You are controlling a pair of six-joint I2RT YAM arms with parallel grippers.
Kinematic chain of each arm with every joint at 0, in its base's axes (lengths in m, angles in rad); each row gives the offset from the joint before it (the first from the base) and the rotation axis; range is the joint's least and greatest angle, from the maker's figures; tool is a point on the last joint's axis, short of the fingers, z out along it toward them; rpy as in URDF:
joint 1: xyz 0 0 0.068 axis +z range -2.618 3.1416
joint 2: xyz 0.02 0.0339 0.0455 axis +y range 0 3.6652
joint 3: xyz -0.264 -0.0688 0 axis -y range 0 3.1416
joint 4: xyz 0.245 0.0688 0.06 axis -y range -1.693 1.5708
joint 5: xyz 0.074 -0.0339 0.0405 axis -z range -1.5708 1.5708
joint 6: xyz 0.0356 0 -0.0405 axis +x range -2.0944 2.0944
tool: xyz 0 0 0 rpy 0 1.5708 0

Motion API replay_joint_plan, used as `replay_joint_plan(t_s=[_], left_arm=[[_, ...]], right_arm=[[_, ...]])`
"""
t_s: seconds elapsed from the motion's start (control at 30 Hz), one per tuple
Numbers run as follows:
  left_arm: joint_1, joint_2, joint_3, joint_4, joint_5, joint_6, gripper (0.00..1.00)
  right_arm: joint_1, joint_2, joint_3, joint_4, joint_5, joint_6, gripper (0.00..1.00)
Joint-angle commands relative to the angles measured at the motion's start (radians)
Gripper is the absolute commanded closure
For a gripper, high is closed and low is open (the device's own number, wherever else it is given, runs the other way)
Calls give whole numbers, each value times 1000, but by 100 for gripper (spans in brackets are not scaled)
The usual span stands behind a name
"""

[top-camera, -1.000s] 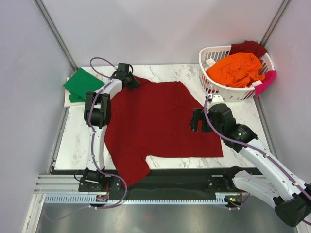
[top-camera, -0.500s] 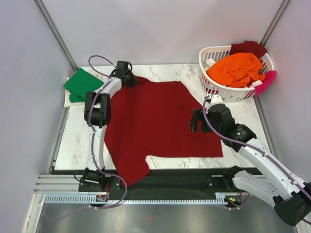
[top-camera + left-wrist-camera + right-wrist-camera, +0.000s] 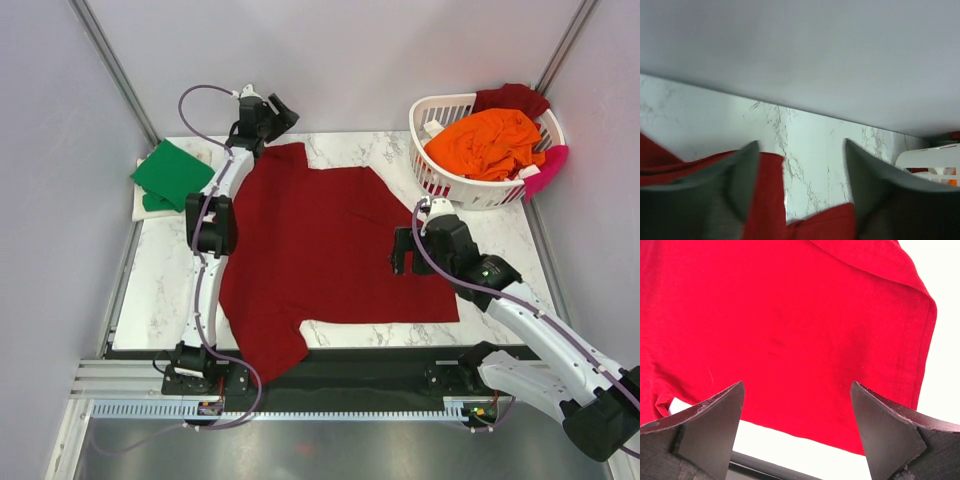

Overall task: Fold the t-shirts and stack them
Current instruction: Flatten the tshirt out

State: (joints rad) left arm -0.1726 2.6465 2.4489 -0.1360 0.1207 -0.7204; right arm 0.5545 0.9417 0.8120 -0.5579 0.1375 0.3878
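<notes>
The dark red t-shirt's far corner (image 3: 388, 196) by the basket is folded over, so the robot's right gripper should grab the flap's tip (image 3: 348, 197) and spread it open before folding.
A large dark red t-shirt (image 3: 330, 250) lies spread flat on the marble table (image 3: 160, 290), one sleeve hanging over the near edge. My left gripper (image 3: 283, 108) hovers at the table's far edge, just past the shirt's far left corner. In the left wrist view this gripper (image 3: 801, 145) is open, with red cloth (image 3: 767, 200) below it and nothing between the fingers. My right gripper (image 3: 402, 250) is open above the shirt's right edge. The right wrist view shows that gripper (image 3: 797, 387) over the red hem (image 3: 790, 315). A folded bright green t-shirt (image 3: 172, 172) rests at the far left.
A white slotted basket (image 3: 450, 185) stands at the far right corner. It holds an orange shirt (image 3: 487, 142), a dark red one (image 3: 512, 98) and a pink one (image 3: 545, 170) hanging over its rim. Grey walls close the back and both sides.
My left gripper shut at the shirt's far left corner, then opened and rose toward the back wall. The corner now lies flatter. The right arm has barely moved.
</notes>
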Motion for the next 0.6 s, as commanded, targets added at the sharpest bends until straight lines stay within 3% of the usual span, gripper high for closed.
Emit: replay_joint_plan(t_s=[0.0, 0.03, 0.17, 0.27, 0.4, 0.5, 0.57], left_arm=[[-16, 39, 38, 226, 31, 55, 8], [-21, 40, 45, 228, 36, 64, 0], [-21, -22, 3, 230, 109, 90, 0], [-19, -163, -160, 228, 61, 145, 1], [8, -292, -355, 181, -9, 153, 8], [53, -370, -433, 87, 118, 73, 24], [59, -457, -610, 88, 142, 55, 27]], right_arm=[[2, -1, 0, 19, 19, -10, 5], [2, -1, 0, 19, 20, -9, 5], [2, 11, -2, 21, 20, -3, 4], [2, 25, 4, 24, 10, 0, 5], [2, 26, 4, 36, -1, 22, 5], [1, 61, 6, 67, 8, 20, 5], [2, 112, 30, 75, 16, 10, 5]])
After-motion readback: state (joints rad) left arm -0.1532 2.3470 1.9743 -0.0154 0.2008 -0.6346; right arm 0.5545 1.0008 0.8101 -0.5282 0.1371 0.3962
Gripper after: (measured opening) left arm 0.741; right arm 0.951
